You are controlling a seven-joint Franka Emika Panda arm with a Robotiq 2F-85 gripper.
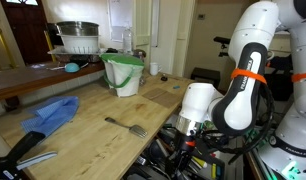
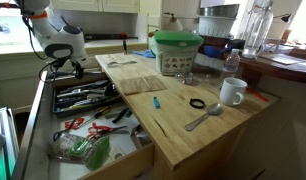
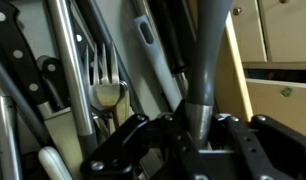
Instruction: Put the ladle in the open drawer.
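Next, my gripper turns the ladle to line up with the utensils [image 3: 156, 52] before letting it go, because the ladle's dark grey handle [image 3: 207, 55] slants across the packed utensils toward the drawer's side.
In the wrist view my gripper [image 3: 198, 135] is shut on the dark grey tapered handle of the ladle [image 3: 208, 50], which runs up from between the fingers; its bowl is out of view. Below it lie the packed utensils of the open drawer [image 3: 255, 95], among them forks and black handles. In an exterior view the gripper [image 2: 63, 68] hangs low over the far part of the light-wood drawer [image 2: 143, 160]. In an exterior view the gripper [image 1: 185, 128] is down beside the counter edge, and the ladle cannot be made out there.
On the wooden counter are a silver fork [image 1: 125, 126], a blue cloth [image 1: 48, 113], a black-handled tool [image 1: 28, 155] and a white and green bucket [image 1: 123, 75]. A white mug [image 2: 231, 92] and a black ring [image 2: 197, 103] sit near the counter's side.
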